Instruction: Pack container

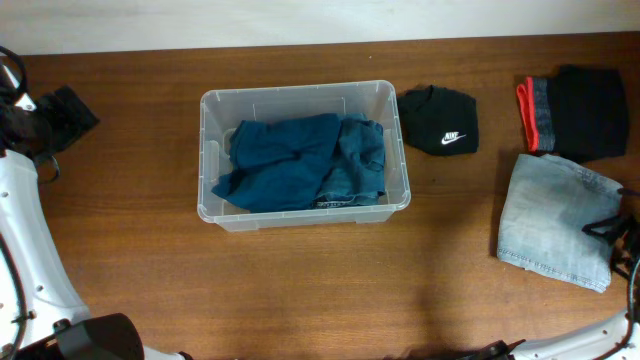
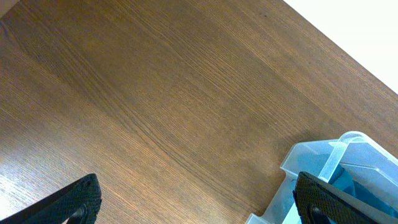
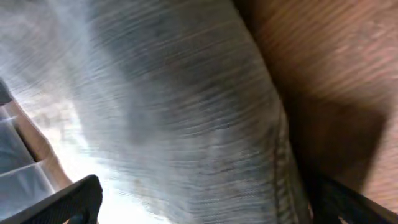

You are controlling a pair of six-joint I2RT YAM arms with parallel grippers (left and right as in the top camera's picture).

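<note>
The folded edge of the light-blue denim garment (image 3: 245,168) sits between my right gripper's open fingers, so I should keep pushing in until they close on that edge (image 1: 611,212).
The clear plastic container (image 1: 204,160) stands at the table's middle and holds folded dark-teal clothes (image 1: 300,160). Its corner shows in the left wrist view (image 2: 311,163). A folded light-blue denim garment (image 1: 550,220) lies at the right. My right gripper (image 1: 608,228) is low over its right edge. In the right wrist view the fingers (image 3: 205,205) are wide apart with the denim (image 3: 186,106) filling the space between them. My left gripper (image 1: 68,115) is at the far left, open and empty over bare wood (image 2: 196,199).
A black Nike garment (image 1: 440,120) lies just right of the container. A black garment with a red and grey band (image 1: 575,110) lies at the back right. The wooden table (image 1: 130,250) is bare at the left and front.
</note>
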